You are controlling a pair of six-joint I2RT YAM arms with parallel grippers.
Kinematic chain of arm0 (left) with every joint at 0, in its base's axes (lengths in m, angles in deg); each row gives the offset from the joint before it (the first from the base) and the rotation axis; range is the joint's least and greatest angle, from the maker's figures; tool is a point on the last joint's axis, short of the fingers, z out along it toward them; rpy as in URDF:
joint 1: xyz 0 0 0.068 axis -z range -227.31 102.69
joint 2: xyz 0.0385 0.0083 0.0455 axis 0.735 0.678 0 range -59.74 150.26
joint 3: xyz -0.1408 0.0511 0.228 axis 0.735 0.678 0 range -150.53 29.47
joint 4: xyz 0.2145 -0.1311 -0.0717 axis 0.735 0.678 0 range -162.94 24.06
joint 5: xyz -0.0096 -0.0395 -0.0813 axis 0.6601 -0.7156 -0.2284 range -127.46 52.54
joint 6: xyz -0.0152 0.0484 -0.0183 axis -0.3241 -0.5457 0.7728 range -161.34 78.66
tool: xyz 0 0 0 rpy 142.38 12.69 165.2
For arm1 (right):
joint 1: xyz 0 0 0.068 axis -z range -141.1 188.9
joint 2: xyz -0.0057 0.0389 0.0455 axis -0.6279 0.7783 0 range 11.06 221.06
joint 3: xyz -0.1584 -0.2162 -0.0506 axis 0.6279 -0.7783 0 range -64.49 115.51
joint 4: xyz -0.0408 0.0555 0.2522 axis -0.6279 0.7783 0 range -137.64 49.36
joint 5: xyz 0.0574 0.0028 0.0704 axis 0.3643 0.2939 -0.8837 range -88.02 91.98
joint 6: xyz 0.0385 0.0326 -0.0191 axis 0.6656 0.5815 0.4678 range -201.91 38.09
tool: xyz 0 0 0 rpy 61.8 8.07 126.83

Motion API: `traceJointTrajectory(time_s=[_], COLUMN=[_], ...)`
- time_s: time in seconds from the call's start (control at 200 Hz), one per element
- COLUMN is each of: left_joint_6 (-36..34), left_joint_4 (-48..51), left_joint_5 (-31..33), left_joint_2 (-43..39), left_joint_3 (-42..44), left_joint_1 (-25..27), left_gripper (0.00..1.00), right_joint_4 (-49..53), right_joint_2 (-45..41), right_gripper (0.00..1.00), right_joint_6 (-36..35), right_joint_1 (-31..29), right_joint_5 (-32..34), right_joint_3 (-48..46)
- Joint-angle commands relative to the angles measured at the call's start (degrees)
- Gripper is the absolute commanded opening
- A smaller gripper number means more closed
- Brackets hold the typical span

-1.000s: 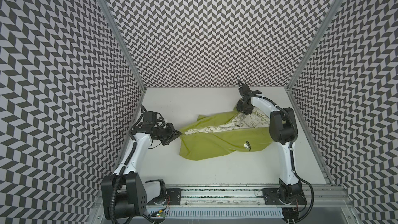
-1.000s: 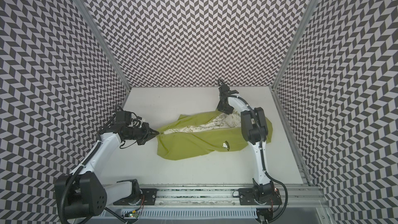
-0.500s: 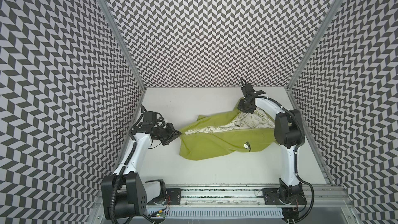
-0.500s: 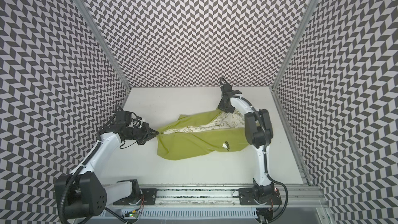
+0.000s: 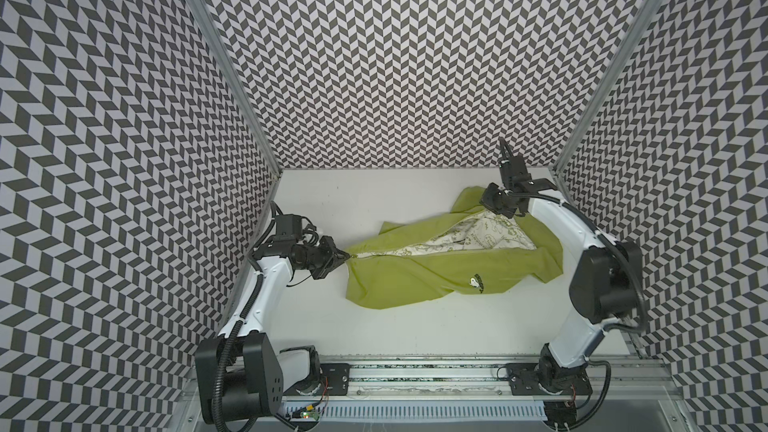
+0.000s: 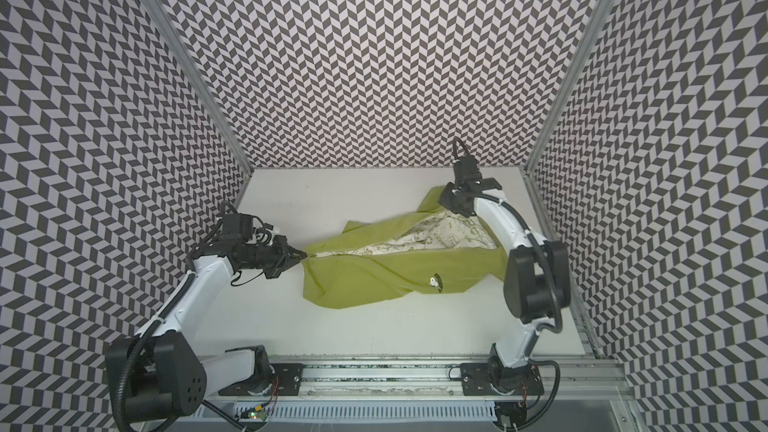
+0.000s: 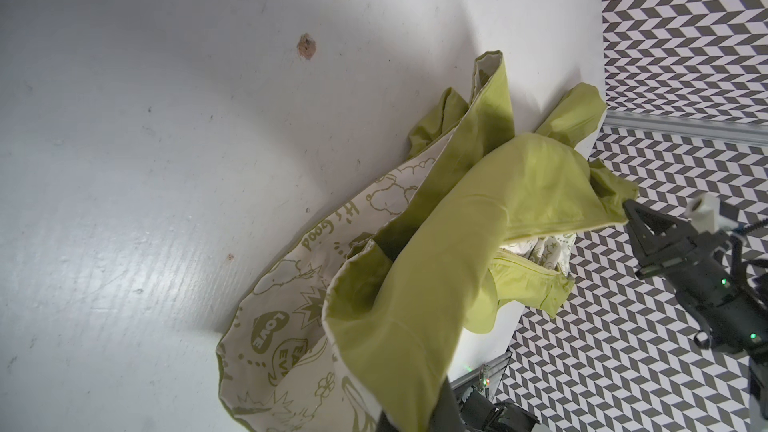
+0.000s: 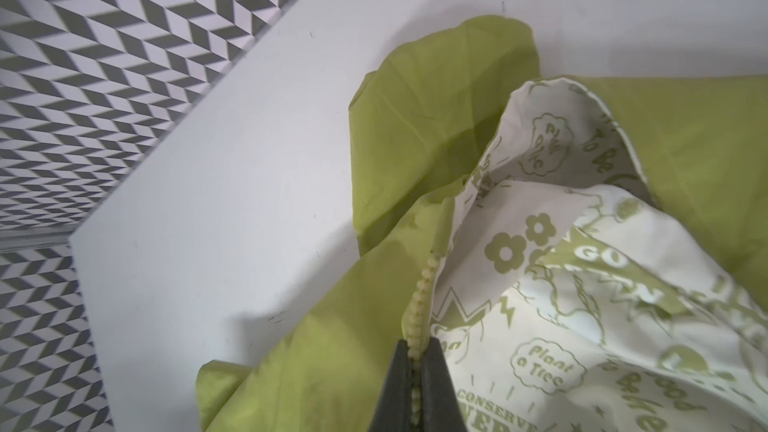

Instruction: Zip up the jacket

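Note:
The robot's right gripper has the far front edge by its zipper teeth (image 8: 421,300), so it should go on pulling that edge toward the near front panel (image 5: 505,268) until the edge covers the lining.
A lime-green jacket (image 5: 415,280) (image 6: 374,280) lies stretched across the white table, front open, its white patterned lining (image 5: 478,234) showing. A small emblem (image 5: 477,283) sits on the near front panel. My left gripper (image 5: 345,257) (image 6: 305,256) is shut on the jacket's left end, where the two front edges meet. In the left wrist view the green fabric (image 7: 457,243) drapes over the jaws. My right gripper (image 5: 496,211) (image 6: 455,207) (image 8: 415,351) is shut on the far front edge, with the pale zipper teeth (image 8: 422,297) running between the fingers.
Chevron-patterned walls (image 5: 395,76) enclose the table on three sides. The right arm's elbow (image 5: 602,284) stands close to the right wall, beside the jacket's right end. A metal rail (image 5: 415,376) with both arm bases runs along the front edge.
The right gripper has shut on the jacket's zipper edge and moved right, pulling that end out. The right elbow swung toward the right wall. The left arm has held still.

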Motion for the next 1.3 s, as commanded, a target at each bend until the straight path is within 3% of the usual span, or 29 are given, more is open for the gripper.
traceJointTrajectory(time_s=[0.0,0.235,0.456,0.581,0.646,0.766,0.916,0.936,0.981,1.032,1.117,1.292], left_joint_6=[-0.6,-2.3,-2.1,-1.8,-1.7,-1.1,-0.9,-0.8,-0.6,-0.4,-0.1,0.0], left_joint_4=[-0.9,-2.4,-3.0,-3.0,-2.9,-3.3,-3.7,-3.7,-3.9,-4.2,-4.6,-4.8], left_joint_5=[-1.0,-5.9,-6.4,-6.3,-6.1,-6.1,-6.2,-6.2,-6.2,-6.2,-6.4,-6.3], left_joint_2=[-0.6,-0.6,-2.3,-2.9,-3.2,-3.7,-3.8,-3.8,-3.7,-3.7,-3.6,-3.0], left_joint_3=[-0.9,-1.1,0.2,0.6,0.6,0.9,0.8,0.7,0.6,0.5,0.4,0.1], left_joint_1=[-0.7,-0.7,0.0,0.0,0.0,0.0,0.0,0.0,0.0,0.0,0.0,0.0], left_gripper=[0.0,0.0,0.0,0.0,0.0,0.0,0.0,0.0,0.0,0.0,0.0,0.0], right_joint_4=[-2.4,-3.4,-7.6,-5.4,-4.1,-1.1,3.8,4.5,6.4,7.9,5.1,-0.3], right_joint_2=[-10.0,-27.2,-29.6,-29.0,-30.6,-34.9,-36.4,-36.3,-36.1,-36.3,-37.3,-39.0], right_gripper=[0.0,0.0,0.07,0.21,0.36,0.49,0.75,0.79,0.99,1.0,1.0,1.0], right_joint_6=[-1.4,-2.6,3.4,4.8,4.9,4.6,0.2,-0.2,0.2,0.5,-6.8,-5.8], right_joint_1=[2.9,4.9,4.8,5.4,5.8,6.3,7.4,7.5,7.5,7.9,9.3,12.4], right_joint_5=[-2.2,0.7,-0.1,-0.4,0.1,4.2,4.9,5.1,6.7,7.8,1.6,-7.1], right_joint_3=[-6.9,-26.7,-40.5,-41.2,-40.6,-37.9,-30.9,-29.8,-27.7,-25.9,-25.0,-28.7])
